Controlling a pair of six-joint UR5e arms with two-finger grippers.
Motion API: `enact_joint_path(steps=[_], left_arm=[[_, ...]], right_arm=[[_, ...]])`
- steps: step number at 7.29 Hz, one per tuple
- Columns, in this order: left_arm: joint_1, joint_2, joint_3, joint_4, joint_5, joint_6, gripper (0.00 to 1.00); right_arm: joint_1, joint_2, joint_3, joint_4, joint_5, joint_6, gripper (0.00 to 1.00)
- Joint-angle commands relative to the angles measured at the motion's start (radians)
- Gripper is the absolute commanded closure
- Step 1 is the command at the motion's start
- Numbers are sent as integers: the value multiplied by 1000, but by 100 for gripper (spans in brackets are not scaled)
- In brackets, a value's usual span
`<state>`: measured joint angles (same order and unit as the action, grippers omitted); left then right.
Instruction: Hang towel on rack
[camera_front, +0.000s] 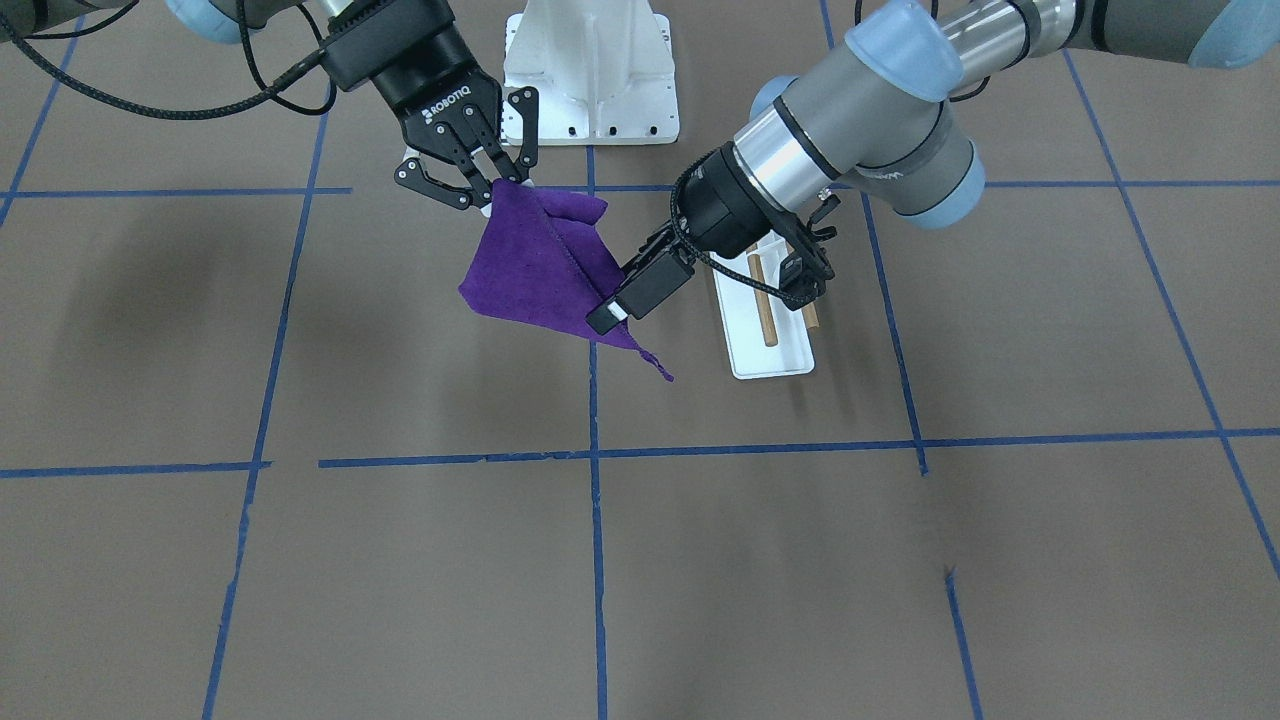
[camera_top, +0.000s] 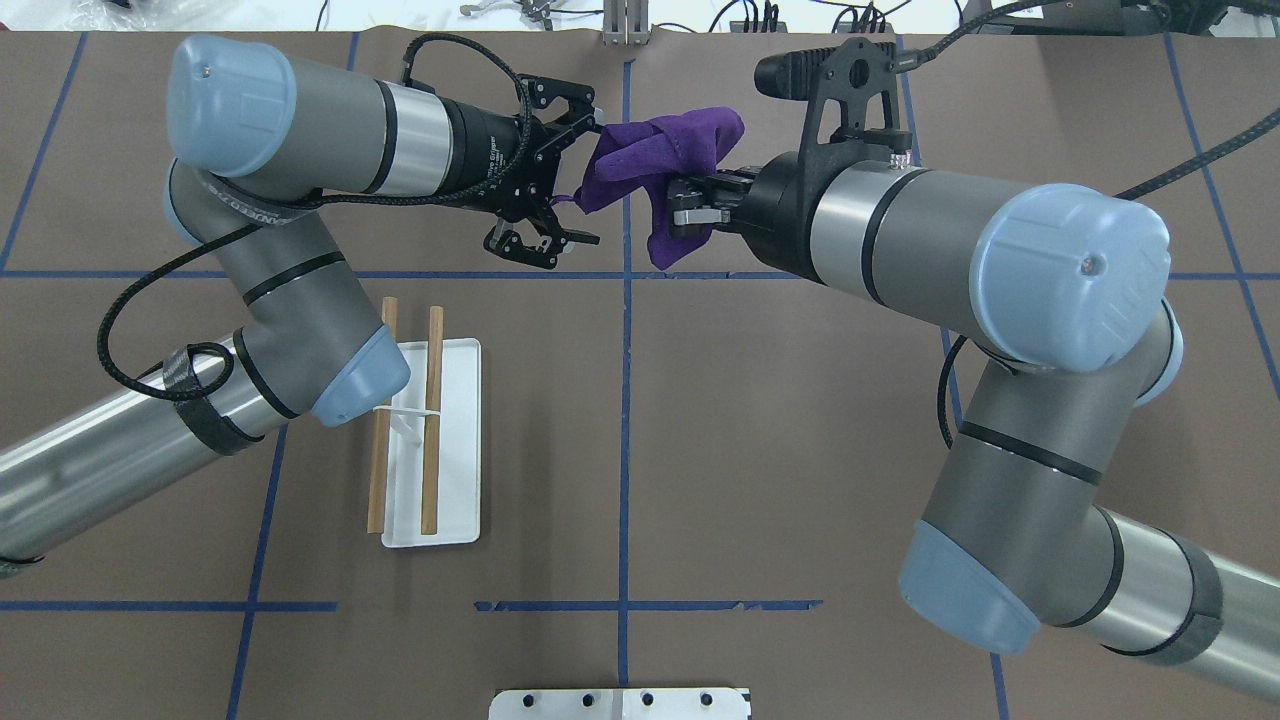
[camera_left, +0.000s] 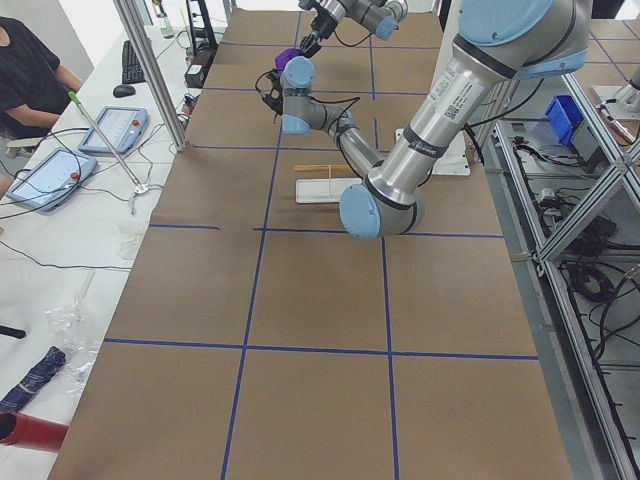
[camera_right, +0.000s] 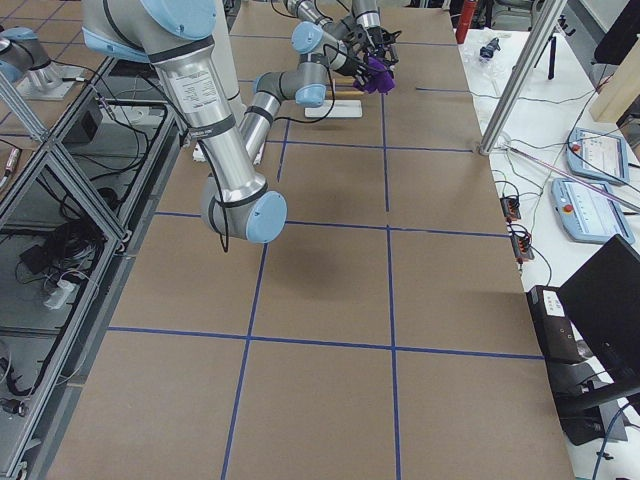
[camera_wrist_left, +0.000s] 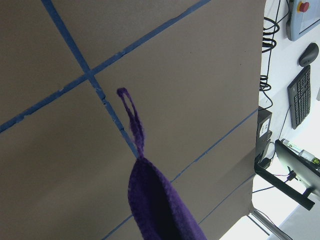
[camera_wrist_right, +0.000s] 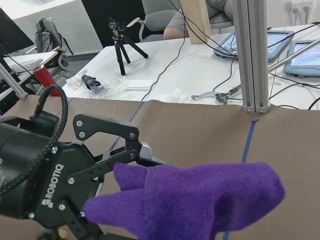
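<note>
I expect the towel's small loop (camera_front: 655, 362) to keep pointing ahead when I carry the purple towel (camera_front: 534, 266) over the rack, as the loop sticks straight past my left gripper.
A purple towel (camera_front: 540, 260) hangs in the air above the table's middle. My right gripper (camera_front: 507, 186) is shut on its upper corner, and the cloth droops below that gripper (camera_top: 685, 205) in the front view. My left gripper (camera_top: 598, 185) stands open, with the towel's (camera_top: 670, 150) near end between its fingers. In the front view its fingertip sits against the lower edge. In the left wrist view the towel (camera_wrist_left: 160, 205) ends in a small loop. The rack (camera_top: 455, 440), a white tray with two wooden dowels, stands on the table under my left elbow, apart from the towel.
The large white bolted pedestal (camera_front: 590, 70) stands at the robot's edge of the table. Blue tape lines cross the brown tabletop. In the left side view a person (camera_left: 25, 60) sits off the table's left edge, by tablets and cables.
</note>
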<state>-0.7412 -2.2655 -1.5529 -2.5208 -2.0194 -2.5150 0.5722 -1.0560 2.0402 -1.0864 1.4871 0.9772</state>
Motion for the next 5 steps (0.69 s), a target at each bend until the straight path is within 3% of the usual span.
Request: enact_joint_path(steps=[1, 3, 4, 5], left_arm=[[0, 3, 1, 0, 1, 4, 29], [0, 6, -6, 4, 1, 4, 83], [0, 11, -12, 4, 1, 5, 100], [0, 12, -13, 4, -1, 5, 100]], right_arm=[[0, 1, 0, 0, 1, 0, 100], [0, 1, 0, 0, 1, -2, 100], [0, 1, 0, 0, 2, 0, 100], [0, 1, 0, 0, 2, 0, 100]])
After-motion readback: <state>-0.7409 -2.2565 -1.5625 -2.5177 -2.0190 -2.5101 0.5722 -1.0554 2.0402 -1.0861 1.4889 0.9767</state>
